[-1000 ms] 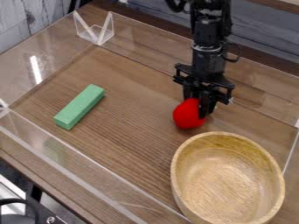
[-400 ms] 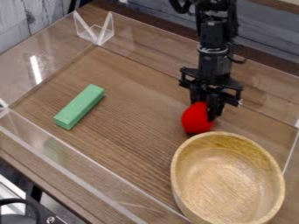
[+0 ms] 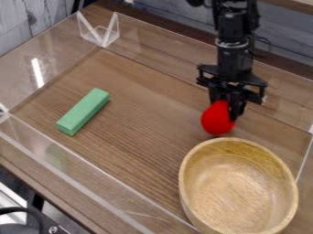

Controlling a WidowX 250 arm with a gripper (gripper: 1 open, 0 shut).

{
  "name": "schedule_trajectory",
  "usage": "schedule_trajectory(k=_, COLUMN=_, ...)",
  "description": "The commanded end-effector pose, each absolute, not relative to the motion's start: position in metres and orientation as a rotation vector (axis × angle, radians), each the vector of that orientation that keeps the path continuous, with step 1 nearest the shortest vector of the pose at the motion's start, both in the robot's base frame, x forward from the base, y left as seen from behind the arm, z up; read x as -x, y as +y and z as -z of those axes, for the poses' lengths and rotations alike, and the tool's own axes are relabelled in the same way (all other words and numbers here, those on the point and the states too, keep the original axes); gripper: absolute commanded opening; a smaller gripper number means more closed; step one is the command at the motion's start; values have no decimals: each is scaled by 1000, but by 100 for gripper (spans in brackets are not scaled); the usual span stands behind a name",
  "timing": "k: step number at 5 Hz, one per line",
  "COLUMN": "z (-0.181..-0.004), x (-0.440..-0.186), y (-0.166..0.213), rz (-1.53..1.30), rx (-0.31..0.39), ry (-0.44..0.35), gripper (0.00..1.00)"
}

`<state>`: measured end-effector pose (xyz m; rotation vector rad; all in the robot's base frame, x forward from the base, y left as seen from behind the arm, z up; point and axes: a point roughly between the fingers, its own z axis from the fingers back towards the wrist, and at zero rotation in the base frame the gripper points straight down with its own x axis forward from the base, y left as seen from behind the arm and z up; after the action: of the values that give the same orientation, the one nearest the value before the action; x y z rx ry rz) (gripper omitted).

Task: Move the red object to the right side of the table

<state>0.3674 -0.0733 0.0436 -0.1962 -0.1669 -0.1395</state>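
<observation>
My gripper keeps carrying the red object (image 3: 218,120), which hangs clear of the wooden bowl's rim, until it gets to the open tabletop (image 3: 253,130) behind the bowl.
The red object (image 3: 218,120) is a small rounded bright red toy, hanging just above the dark wood-grain table (image 3: 134,137) right of centre, a little beyond the wooden bowl's rim. My black gripper (image 3: 228,111) comes down on it from above, nearly vertical, its fingers shut on the toy's top. The toy's upper part is hidden by the fingers.
A round light wooden bowl (image 3: 240,189) fills the near right corner. A green rectangular block (image 3: 83,111) lies on the left half. Low clear acrylic walls (image 3: 98,29) border the tabletop, with a folded clear piece at the far left corner.
The gripper has carried the red object to the right and slightly up, from about the table's middle toward the far side of the bowl. Block and bowl have not moved.
</observation>
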Motion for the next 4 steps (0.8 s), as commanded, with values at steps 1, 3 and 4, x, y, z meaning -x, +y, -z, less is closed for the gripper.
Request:
schedule_trajectory(k=1, z=-75, x=-378, y=-87, rz=150, rx=208, ry=-275, gripper=0)
schedule_trajectory(k=3, z=-61, x=-373, y=-108, rz=143, rx=210, ry=-276, gripper=0)
schedule_trajectory(k=4, z=-50, x=-372, y=-115, rz=135, rx=208, ry=-279, gripper=0)
